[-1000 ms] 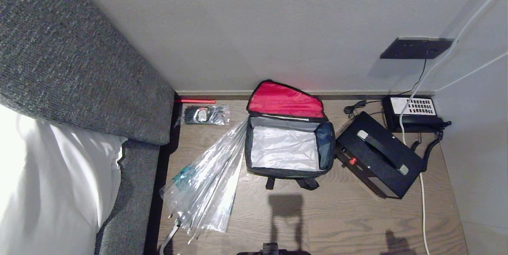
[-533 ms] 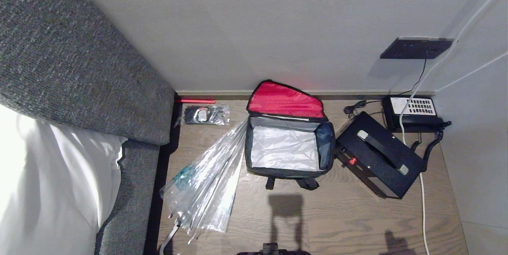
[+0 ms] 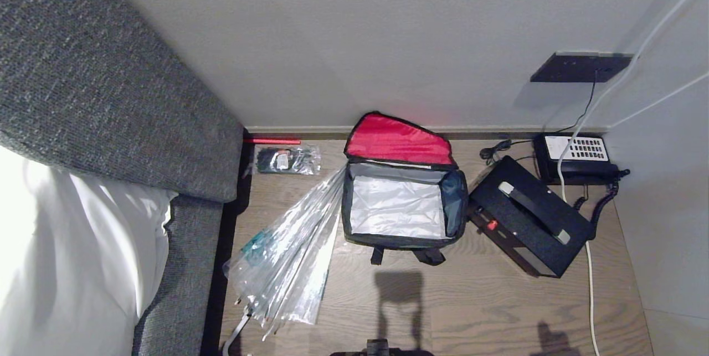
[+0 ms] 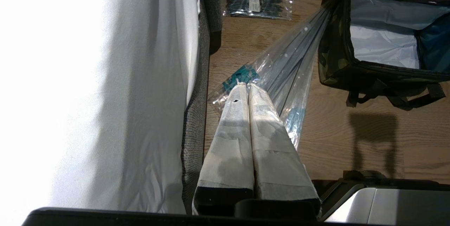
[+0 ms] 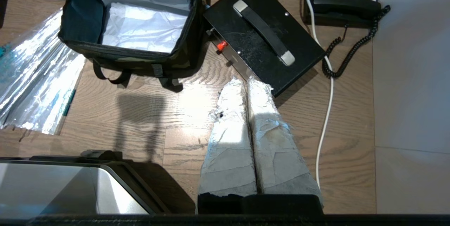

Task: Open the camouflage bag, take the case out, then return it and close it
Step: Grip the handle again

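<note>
I should back away, come around from the white cable's side (image 3: 590, 269) and open over the case's handle, because the near end of the case's handle (image 3: 533, 212) slants toward that cable, aslant to the way my right gripper's closed fingers point.
The camouflage bag (image 3: 400, 242) stands open on the wooden floor, its red-lined lid (image 3: 397, 140) tipped back against the wall and only silver lining showing inside. It also shows as the camouflage bag (image 4: 337, 60) and camouflage bag (image 5: 133, 57). The black case (image 3: 526, 217) lies on the floor just right of the bag, handle up, small red latch facing the bag; case (image 5: 260, 39). My left gripper (image 4: 248, 86) is shut, empty, over the umbrella. My right gripper (image 5: 246, 80) is shut, empty, just short of the case's near corner. Neither arm is in the head view.
A clear plastic umbrella (image 3: 288, 256) lies left of the bag. A grey sofa (image 3: 105, 101) with white bedding fills the left. A black-and-white telephone (image 3: 576, 159) with coiled cord and a white cable (image 3: 590, 289) lie at the right wall. A packet (image 3: 285, 160) lies by the wall.
</note>
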Available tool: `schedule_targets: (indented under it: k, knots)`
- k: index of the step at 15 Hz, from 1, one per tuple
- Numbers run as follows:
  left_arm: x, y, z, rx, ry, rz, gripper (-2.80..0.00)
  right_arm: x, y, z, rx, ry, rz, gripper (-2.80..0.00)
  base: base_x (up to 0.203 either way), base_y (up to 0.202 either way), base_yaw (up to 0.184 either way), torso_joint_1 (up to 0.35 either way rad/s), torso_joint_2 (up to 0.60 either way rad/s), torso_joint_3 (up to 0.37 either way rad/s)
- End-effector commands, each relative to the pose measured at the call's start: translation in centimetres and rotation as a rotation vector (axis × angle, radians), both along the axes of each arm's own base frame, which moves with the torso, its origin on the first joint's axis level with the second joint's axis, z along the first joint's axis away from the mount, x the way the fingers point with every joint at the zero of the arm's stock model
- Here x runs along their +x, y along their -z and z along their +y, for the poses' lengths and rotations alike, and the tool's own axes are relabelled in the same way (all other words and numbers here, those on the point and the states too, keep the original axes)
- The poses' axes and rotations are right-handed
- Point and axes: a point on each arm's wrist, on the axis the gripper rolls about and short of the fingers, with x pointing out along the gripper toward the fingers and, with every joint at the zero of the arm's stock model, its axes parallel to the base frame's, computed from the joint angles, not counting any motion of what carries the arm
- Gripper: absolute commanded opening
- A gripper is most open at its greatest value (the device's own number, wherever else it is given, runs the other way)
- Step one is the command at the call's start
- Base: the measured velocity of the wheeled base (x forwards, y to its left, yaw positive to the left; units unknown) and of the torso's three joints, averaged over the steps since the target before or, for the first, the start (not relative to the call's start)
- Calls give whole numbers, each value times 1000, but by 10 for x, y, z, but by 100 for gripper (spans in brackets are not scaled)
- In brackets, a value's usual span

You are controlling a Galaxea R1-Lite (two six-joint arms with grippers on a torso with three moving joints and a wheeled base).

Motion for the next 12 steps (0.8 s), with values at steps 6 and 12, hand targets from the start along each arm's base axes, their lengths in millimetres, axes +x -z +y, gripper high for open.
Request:
schedule_targets:
  k: [6, 12]
  knots:
    - [0, 0, 0, 1, -1, 0, -280, -22, -25, 0, 11, -24, 41, -280, 0, 0, 0, 0, 0, 0]
    - [0, 0, 0, 1, -1, 0, -280, -50, -29, 2, 19, -119, 273, -280, 0, 0, 0, 0, 0, 0]
